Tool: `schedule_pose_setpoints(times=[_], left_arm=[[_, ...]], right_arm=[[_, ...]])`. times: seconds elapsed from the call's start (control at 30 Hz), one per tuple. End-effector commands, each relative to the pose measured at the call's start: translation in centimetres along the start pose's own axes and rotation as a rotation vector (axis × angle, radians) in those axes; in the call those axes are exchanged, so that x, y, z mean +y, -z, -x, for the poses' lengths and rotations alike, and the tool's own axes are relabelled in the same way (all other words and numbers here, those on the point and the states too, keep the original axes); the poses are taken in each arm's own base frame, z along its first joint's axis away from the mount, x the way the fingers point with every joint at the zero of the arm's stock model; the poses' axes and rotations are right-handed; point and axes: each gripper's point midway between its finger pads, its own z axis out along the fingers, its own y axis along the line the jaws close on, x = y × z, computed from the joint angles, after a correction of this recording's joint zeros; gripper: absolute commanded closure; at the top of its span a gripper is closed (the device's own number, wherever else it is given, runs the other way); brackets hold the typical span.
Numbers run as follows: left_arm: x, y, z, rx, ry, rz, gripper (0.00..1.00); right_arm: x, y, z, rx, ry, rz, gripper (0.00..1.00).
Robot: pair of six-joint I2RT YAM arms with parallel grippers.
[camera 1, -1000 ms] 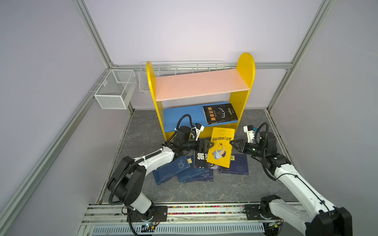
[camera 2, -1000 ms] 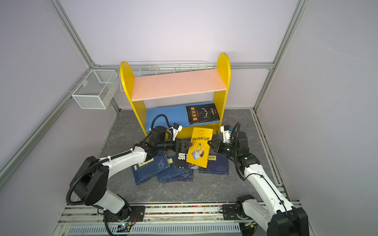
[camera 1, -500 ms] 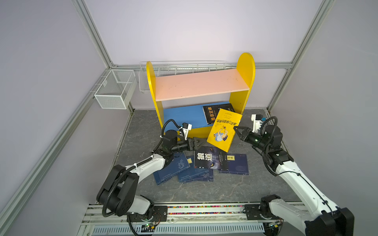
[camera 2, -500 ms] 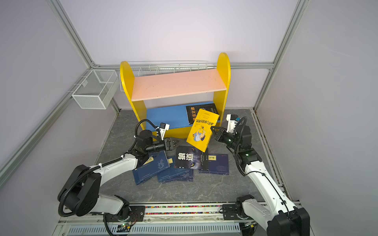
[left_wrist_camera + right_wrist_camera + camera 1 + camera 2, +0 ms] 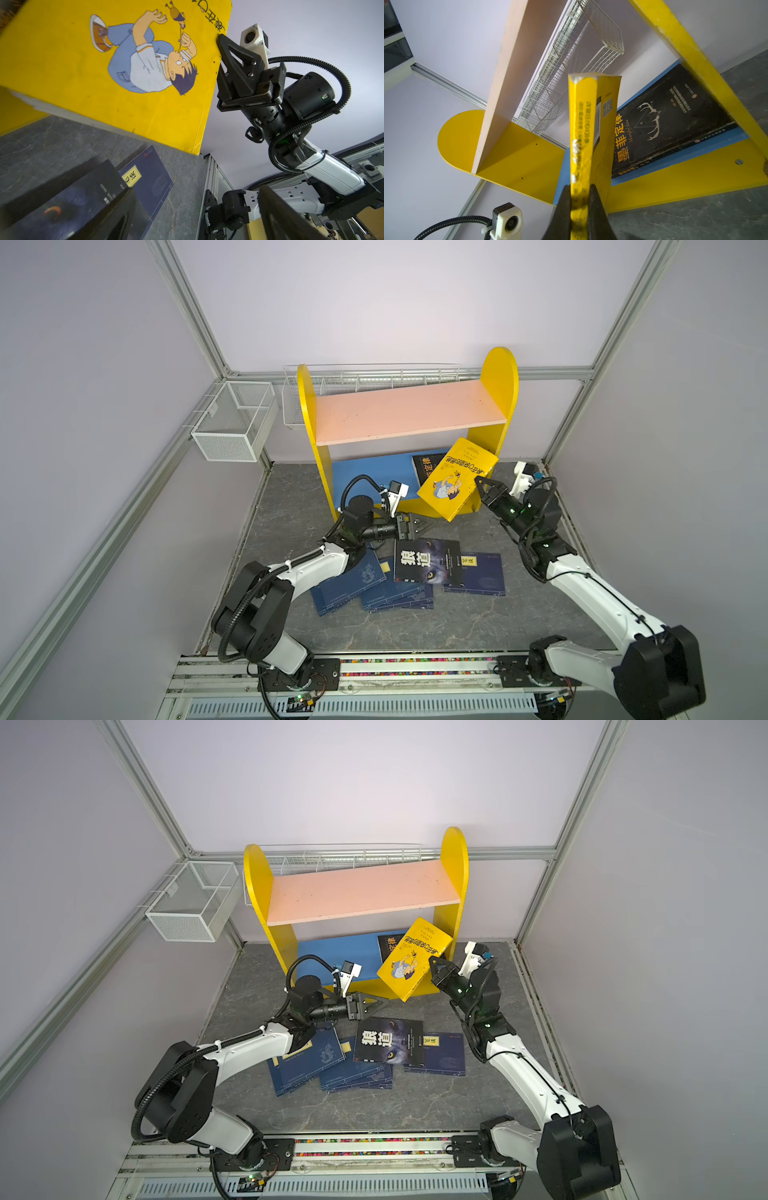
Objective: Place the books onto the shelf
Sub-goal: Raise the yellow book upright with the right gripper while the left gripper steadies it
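Observation:
Next, my right gripper levels the slanting yellow book, its low corner [image 5: 449,517] below the blue board, before I lay it onto the shelf's black book [image 5: 426,465].
My right gripper [image 5: 478,484] [image 5: 432,963] [image 5: 579,193] is shut on the spine of the yellow book [image 5: 455,479] [image 5: 413,959] [image 5: 104,72] [image 5: 583,135]. The book hangs tilted in the air before the right end of the shelf's [image 5: 409,410] [image 5: 361,890] blue lower board [image 5: 370,470]. A black book [image 5: 428,466] [image 5: 675,120] lies flat on that board. My left gripper [image 5: 428,524] [image 5: 382,1004] [image 5: 196,189] is open and empty, well above the floor. Below it, another black book [image 5: 428,560] [image 5: 72,197] and several navy books [image 5: 353,580] lie on the floor.
A white wire basket [image 5: 232,420] hangs on the left wall, and a long wire basket [image 5: 370,375] runs behind the shelf top. The arms' base rail [image 5: 374,668] lines the front edge. Metal frame posts stand at the back corners.
My right gripper has carried the yellow book up and back toward the shelf's lower tier. My left gripper has drawn back to the left, away from the book, and opened wider.

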Motion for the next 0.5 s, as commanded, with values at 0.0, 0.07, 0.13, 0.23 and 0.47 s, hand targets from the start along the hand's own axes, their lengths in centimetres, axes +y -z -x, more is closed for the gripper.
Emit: schedule_pose_setpoints(times=[0.0,0.07,0.13,0.23,0.47], left_arm=[[-1.6,-1.2,1.1,-0.004,-0.045,-0.062,0.09],[-1.6,-1.4,1.4,-0.012,-0.046,-0.069,0.09],[-1.7,-1.6,1.7,-0.020,-0.041,-0.086,0.09],[-1.8,-2.1,2.2,-0.030,-0.024,-0.117,0.12],[-1.2,-2.2,3.9,-0.125,0.000,-0.100,0.16]], right_arm=[[5.5,0.3,3.1,-0.123,-0.035,0.185,0.94],[5.8,0.2,3.1,-0.125,-0.049,0.196,0.94],[6.4,0.3,3.1,-0.129,-0.054,0.219,0.94],[7.1,0.2,3.0,-0.132,-0.052,0.238,0.94],[7.6,0.2,1.9,-0.102,-0.078,0.267,0.94]])
